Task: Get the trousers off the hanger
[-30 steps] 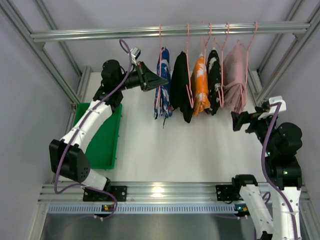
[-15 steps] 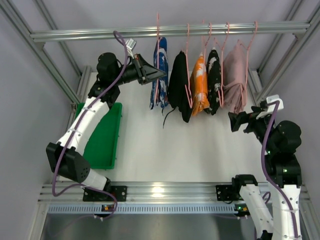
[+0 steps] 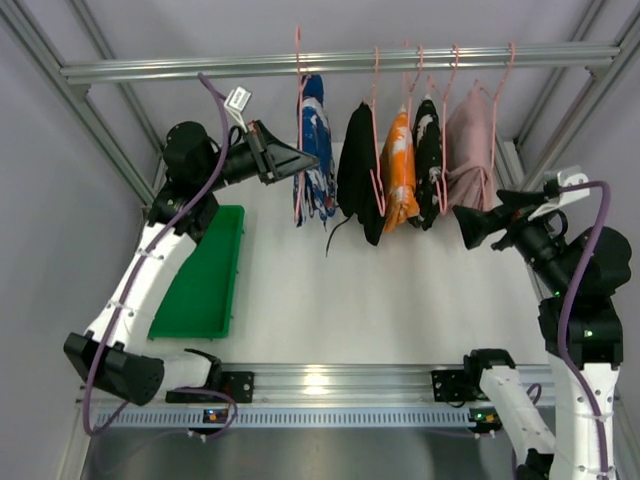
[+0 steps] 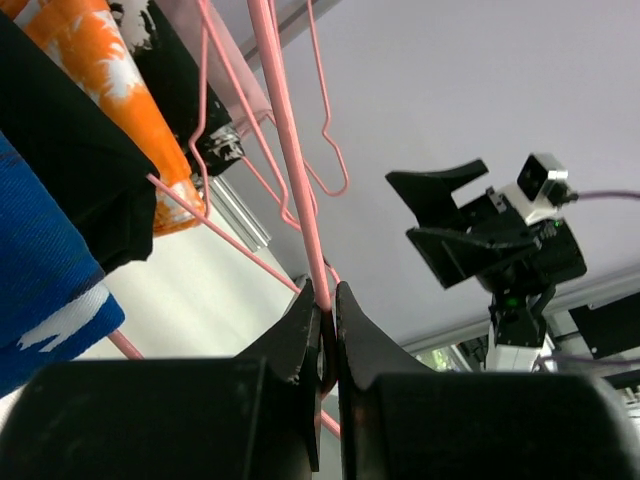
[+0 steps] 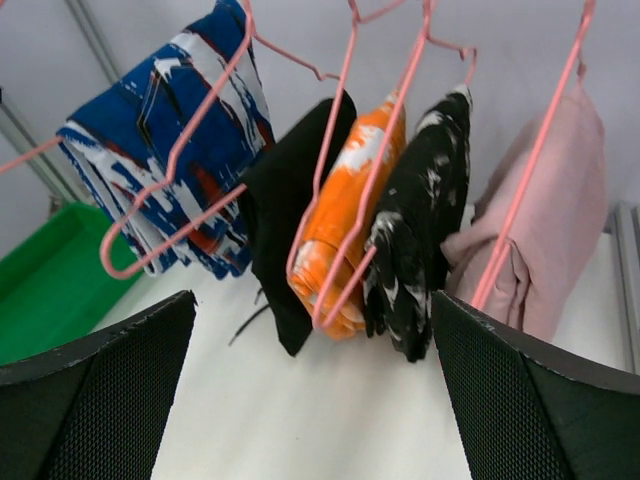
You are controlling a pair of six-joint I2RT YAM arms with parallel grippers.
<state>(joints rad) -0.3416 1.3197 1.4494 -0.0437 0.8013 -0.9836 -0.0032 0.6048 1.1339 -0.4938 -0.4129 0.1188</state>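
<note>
The blue trousers' hanger, its upper wire (image 3: 299,98) free, is steadied by my left gripper, so my right gripper should keep moving toward that wire (image 3: 300,122) and close there.
The blue printed trousers (image 3: 315,150) hang folded over a pink hanger (image 3: 297,120) at the left end of the row on the rail. My left gripper (image 3: 308,165) is shut on that hanger's wire, as the left wrist view (image 4: 328,300) shows. The blue cloth (image 4: 40,260) is at that view's left edge. The plain black trousers (image 3: 358,180) hang just to the right, with drawstrings dangling. My right gripper (image 3: 470,225) is open and empty, right of the garments. Through its jaws (image 5: 312,300) I see the blue pair (image 5: 170,170) and the black pair (image 5: 290,200).
An orange garment (image 3: 400,170), a black-and-white one (image 3: 428,160) and a pink one (image 3: 470,150) hang on pink hangers right of the black pair. The metal rail (image 3: 200,68) spans the back. A green tray (image 3: 200,270) lies on the white table at the left.
My left gripper has slid the hanger with the blue trousers leftward along the rail, away from the black pair. My right arm has risen and its gripper has moved slightly toward the garments.
</note>
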